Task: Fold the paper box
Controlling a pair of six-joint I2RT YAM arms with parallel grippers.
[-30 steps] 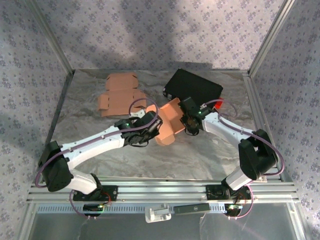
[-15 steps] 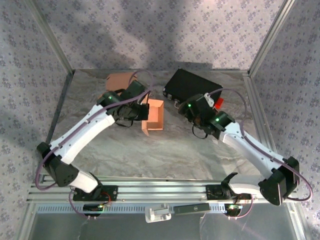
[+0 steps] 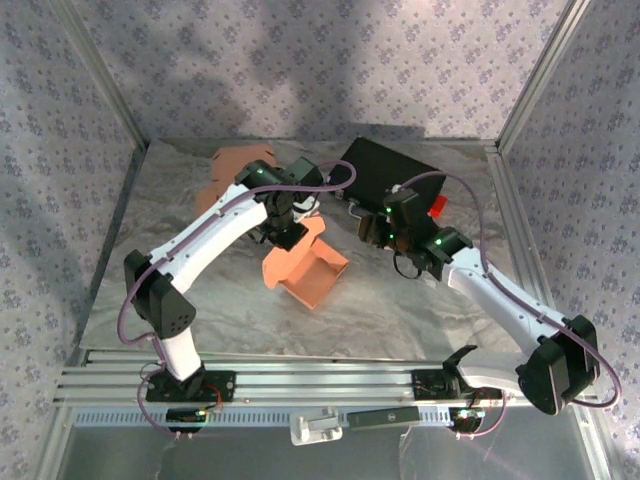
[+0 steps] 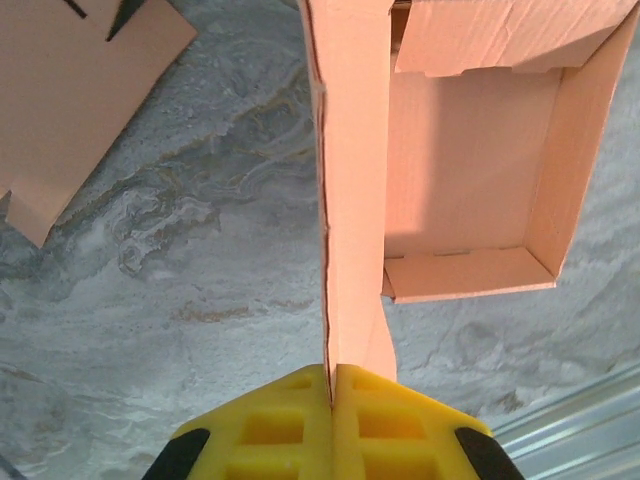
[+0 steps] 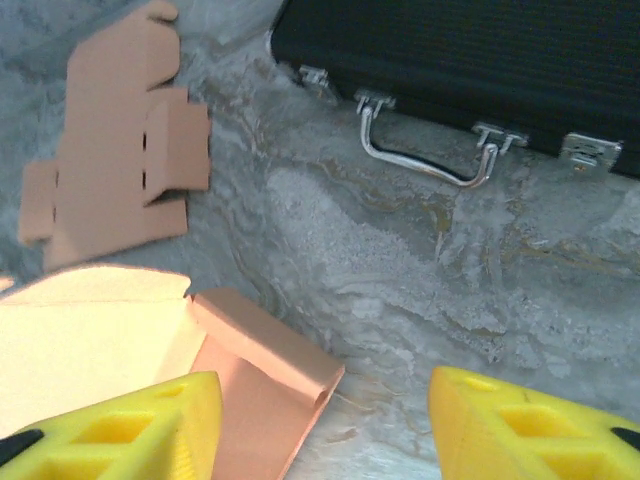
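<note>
Next, I let go of the upright flap with my left gripper, because the paper box [image 3: 318, 275] sits crooked to the table's edge, and help turn the box straight by its side [image 3: 297, 297].
The paper box [image 3: 312, 268] is a salmon-coloured carton, partly folded, its open side up, in the middle of the table. My left gripper [image 3: 289, 233] is shut on one upright flap [image 4: 352, 190], which runs edge-on away from the yellow fingers [image 4: 270, 425]; the box's hollow [image 4: 470, 170] lies to the flap's right. My right gripper [image 3: 374, 229] hovers just right of the box, open, with nothing between its fingers [image 5: 120, 430]. A folded-over flap of the box [image 5: 262, 365] lies below, close to its left finger.
A flat unfolded carton blank [image 3: 236, 168] lies at the back left of the table [image 3: 420, 300], also seen in the right wrist view [image 5: 110, 190]. A black case [image 3: 392, 176] with a metal handle [image 5: 425, 165] sits at the back right, just behind my right gripper.
My left arm lifted the box, swinging it back and left, then forward again, turned open side up. My right gripper opened a little more, rose, and stands open beside the box.
</note>
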